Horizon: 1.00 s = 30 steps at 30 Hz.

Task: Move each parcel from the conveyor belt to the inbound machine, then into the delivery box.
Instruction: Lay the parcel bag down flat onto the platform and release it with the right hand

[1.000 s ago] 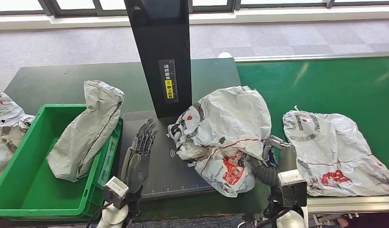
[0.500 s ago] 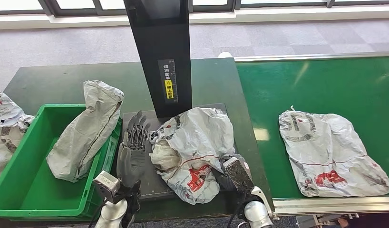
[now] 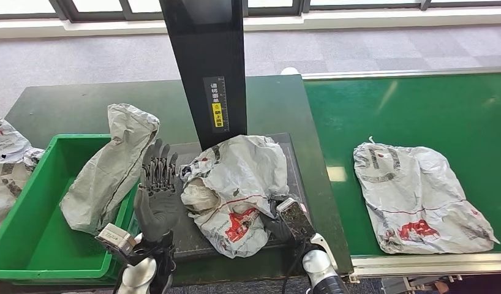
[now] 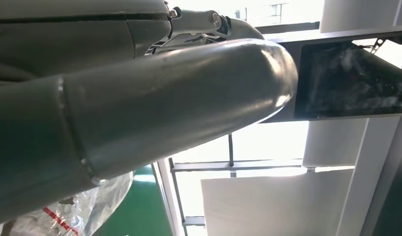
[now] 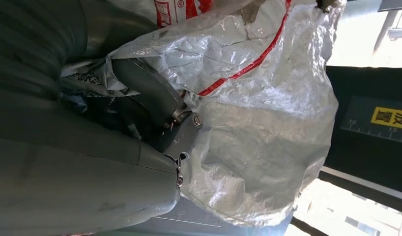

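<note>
I expect the crumpled white parcel to sit piled up above the box's rim when I carry it in, because the grey parcel leans high in the delivery box.
A crumpled white parcel with red print lies on the dark platform of the inbound machine, below its black column. My right hand grips the parcel's near right edge. In the right wrist view its fingers are sunk into the parcel's plastic. My left hand stands open just left of the parcel, fingers spread and pointing up, beside the green delivery box. In the left wrist view the hand holds nothing. A second white parcel lies on the green conveyor belt.
A grey parcel leans in the delivery box against its right wall. More white parcels are piled left of the box. The dark table runs behind the box and the machine.
My right hand has carried the parcel left from the belt's edge onto the platform. The left hand has drawn back left toward the box. The belt parcel has drifted slightly left.
</note>
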Tool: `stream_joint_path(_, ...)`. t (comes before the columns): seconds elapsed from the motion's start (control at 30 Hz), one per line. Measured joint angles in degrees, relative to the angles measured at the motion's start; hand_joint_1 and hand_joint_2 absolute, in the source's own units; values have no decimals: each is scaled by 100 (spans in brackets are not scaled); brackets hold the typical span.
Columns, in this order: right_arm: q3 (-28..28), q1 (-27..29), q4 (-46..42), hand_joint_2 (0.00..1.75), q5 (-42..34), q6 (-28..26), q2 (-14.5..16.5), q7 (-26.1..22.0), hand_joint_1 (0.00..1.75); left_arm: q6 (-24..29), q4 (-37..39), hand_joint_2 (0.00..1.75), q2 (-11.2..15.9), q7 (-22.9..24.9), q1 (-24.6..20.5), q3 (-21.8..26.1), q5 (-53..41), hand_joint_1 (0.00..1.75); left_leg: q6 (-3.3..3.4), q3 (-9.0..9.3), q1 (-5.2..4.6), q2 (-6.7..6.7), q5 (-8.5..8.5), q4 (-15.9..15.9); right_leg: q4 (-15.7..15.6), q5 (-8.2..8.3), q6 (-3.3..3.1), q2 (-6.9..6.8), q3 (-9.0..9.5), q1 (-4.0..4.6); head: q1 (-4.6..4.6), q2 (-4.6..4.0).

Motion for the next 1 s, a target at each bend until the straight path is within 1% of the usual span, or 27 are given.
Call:
stream_joint_path(0.33,0,189,-319,175,-159,252,5,5,0,10,-261,0,0,0,234,0,-20,0,1,-2,0,0,-2,0,-2,-2,1,0,-2,-1,0,0)
stream_joint_path(0.47,0,366,-582,0,-352,552,1,42,0,-9,-349,0,-1,0,342,0,-26,0,1,-2,0,0,-2,0,-2,-2,1,0,-3,-1,0,0)
stream_joint_path(0.63,-16,540,-835,0,-673,941,-33,11,0,-91,-378,0,-13,0,371,0,-39,0,1,-2,0,1,-2,0,-2,-2,1,0,-4,-1,0,0)
stream_joint_path(0.87,-91,831,-1187,0,-633,1009,-73,19,0,-80,-193,0,-58,0,281,3,-15,0,1,-2,0,1,-3,0,-2,-2,1,-1,-5,-1,1,0)
stream_joint_path(1.0,-140,1016,-1514,0,-625,1008,-73,76,0,148,110,0,-134,53,119,47,109,0,1,-2,-1,2,-2,0,-3,-2,1,0,-6,-1,2,0)
